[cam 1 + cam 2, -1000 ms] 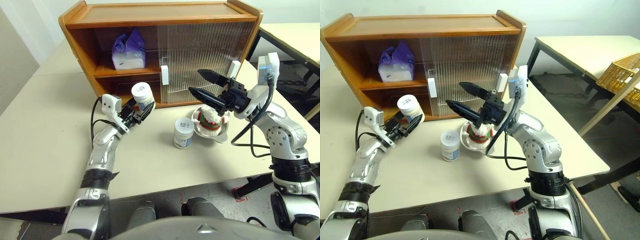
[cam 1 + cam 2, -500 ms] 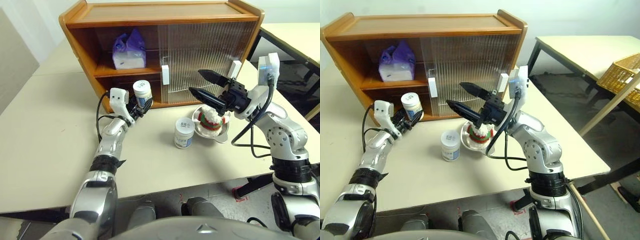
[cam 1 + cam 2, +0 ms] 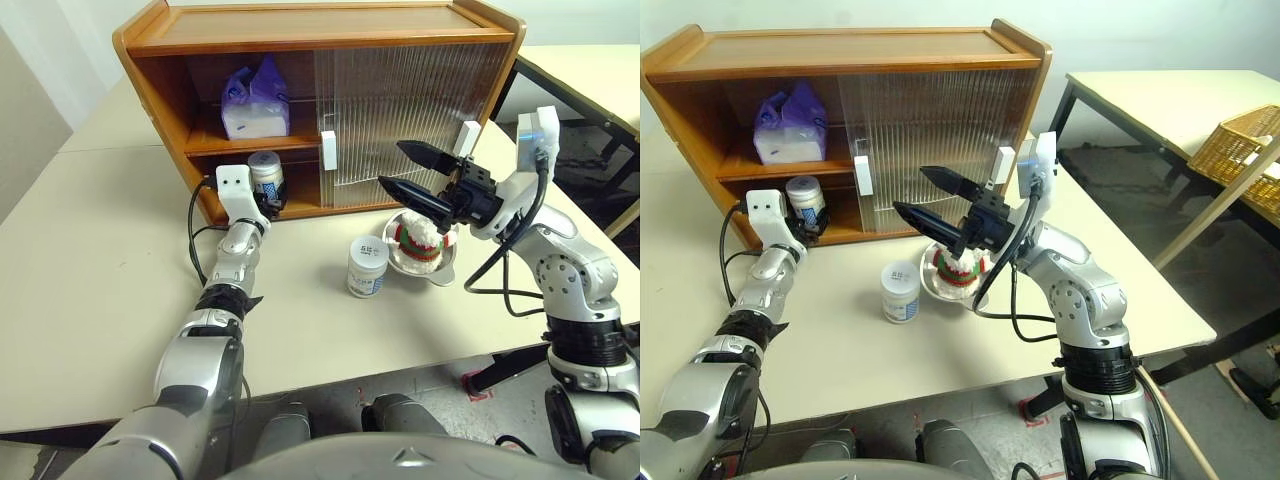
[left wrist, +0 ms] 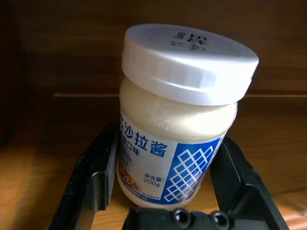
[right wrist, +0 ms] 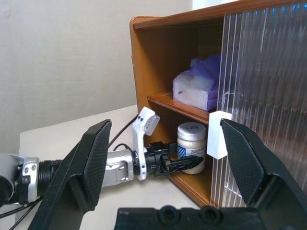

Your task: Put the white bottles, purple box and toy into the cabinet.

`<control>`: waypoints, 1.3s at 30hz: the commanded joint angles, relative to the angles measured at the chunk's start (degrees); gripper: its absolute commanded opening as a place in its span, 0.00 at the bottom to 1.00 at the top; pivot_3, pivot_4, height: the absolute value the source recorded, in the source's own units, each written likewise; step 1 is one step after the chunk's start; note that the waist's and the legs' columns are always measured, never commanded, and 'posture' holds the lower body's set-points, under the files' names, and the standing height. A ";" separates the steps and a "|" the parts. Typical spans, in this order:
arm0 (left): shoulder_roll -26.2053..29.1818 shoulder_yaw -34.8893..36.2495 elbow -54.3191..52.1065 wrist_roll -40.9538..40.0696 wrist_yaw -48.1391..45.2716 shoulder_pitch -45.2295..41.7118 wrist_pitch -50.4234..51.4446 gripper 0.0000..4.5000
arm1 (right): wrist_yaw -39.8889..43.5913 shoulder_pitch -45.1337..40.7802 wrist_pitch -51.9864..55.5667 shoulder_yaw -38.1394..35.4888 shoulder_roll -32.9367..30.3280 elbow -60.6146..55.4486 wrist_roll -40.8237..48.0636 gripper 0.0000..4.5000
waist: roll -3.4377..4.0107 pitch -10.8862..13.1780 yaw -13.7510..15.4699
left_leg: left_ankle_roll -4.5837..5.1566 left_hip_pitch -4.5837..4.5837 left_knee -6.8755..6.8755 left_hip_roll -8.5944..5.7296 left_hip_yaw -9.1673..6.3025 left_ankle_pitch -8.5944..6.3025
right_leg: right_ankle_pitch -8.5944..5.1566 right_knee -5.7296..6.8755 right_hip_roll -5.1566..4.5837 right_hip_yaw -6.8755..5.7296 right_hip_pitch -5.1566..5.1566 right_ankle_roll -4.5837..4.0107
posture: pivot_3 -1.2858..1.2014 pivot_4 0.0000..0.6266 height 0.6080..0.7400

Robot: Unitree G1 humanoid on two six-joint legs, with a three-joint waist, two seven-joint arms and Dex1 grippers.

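Next, my left gripper lets go of the white bottle, closes, and then pushes the bottle toward the ribbed door to make room, because the bottle takes up the middle of the lower compartment [image 3: 266, 178].
My left gripper [image 3: 263, 196] is shut on a white bottle [image 4: 178, 120], reaching level into the open lower left compartment of the wooden cabinet [image 3: 320, 40]. The bottle [image 3: 265, 172] stands nearly upright just inside; its base is in view. The second white bottle [image 3: 367, 266] stands on the table in front of the cabinet. Beside it, the toy [image 3: 420, 233] sits in a steel bowl [image 3: 443, 270]. The purple box [image 3: 255, 100] lies on the cabinet's upper shelf at the left. My right gripper [image 3: 390, 164] hangs open above the bowl, holding nothing.
The ribbed sliding doors [image 3: 400, 110] cover the cabinet's middle and right; its left bay stands open. A second table [image 3: 1160, 95] and a wicker basket [image 3: 1240, 150] are off to the right. Bare tabletop lies left of and in front of the cabinet.
My left arm has reached forward with the white bottle, from above the table into the cabinet's lower left compartment, and the gripper has levelled out. The right arm has kept still.
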 commanded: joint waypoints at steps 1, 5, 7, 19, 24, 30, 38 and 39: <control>0.42 0.82 3.93 1.38 3.41 -2.55 -1.86 0.68 | -0.42 0.39 0.52 -0.33 -0.22 -1.20 0.24 1.00 | 0.00 0.00 -0.07 | 0.01 0.00 0.00 0.00 0.00 0.00 | 0.03 -0.07 -0.01 0.01 0.04 0.04 | 0.44 0.04 1.00; 0.28 1.66 7.52 0.78 4.53 -4.69 -2.22 0.68 | -0.56 0.52 0.47 -0.35 -0.27 -1.29 0.30 1.00 | 0.00 0.00 -0.13 | 0.04 0.00 0.02 -0.02 0.02 -0.01 | 0.05 -0.14 -0.08 0.04 0.09 0.09 | 0.44 0.04 1.00; 0.09 2.00 8.89 0.66 4.63 -5.64 -2.22 0.68 | -0.57 0.57 0.42 -0.34 -0.27 -1.30 0.27 1.00 | 0.00 0.00 -0.16 | 0.05 0.00 0.04 -0.10 0.03 -0.01 | 0.06 -0.15 -0.08 0.04 0.10 0.11 | 0.44 0.04 1.00; -1.56 2.66 7.33 0.13 0.90 -4.97 -8.37 0.99 | -0.57 0.31 0.43 -0.37 -0.18 -1.01 0.35 1.00 | -0.01 0.00 -0.40 | 0.09 0.03 0.11 -0.52 0.00 0.01 | 0.08 -0.14 -0.10 0.03 0.17 0.15 | 0.45 0.04 1.00; -2.36 3.08 3.84 -1.09 -0.26 -2.38 -9.54 0.99 | -0.55 0.11 0.41 -0.30 -0.05 -0.85 0.38 1.00 | -0.01 0.00 -0.45 | 0.10 0.04 0.15 -0.57 0.01 0.01 | 0.07 -0.14 -0.12 0.03 0.21 0.18 | 0.45 0.05 1.00; -3.19 2.92 -3.73 -1.77 -0.65 2.75 -8.35 0.99 | -0.53 0.08 0.50 -0.22 0.06 -0.79 0.46 1.00 | -0.01 0.01 -0.49 | 0.11 0.03 0.18 -0.59 0.01 0.02 | 0.08 -0.14 -0.12 0.01 0.22 0.22 | 0.45 0.05 1.00; -3.78 2.07 -18.28 -1.02 2.95 11.30 -2.78 0.99 | -0.32 0.08 0.34 -0.16 0.20 -0.53 0.39 1.00 | -0.02 0.02 -0.49 | 0.11 0.03 0.24 -0.64 0.03 0.02 | -0.13 -0.14 -0.11 -0.05 0.25 -0.13 | 0.45 0.06 1.00; -3.81 1.93 -19.51 -0.61 3.65 11.95 -2.26 0.99 | -0.29 0.08 0.31 -0.14 0.22 -0.52 0.37 1.00 | -0.02 0.02 -0.49 | 0.11 0.03 0.25 -0.65 0.04 0.02 | -0.16 -0.15 -0.12 -0.05 0.26 -0.19 | 0.45 0.06 1.00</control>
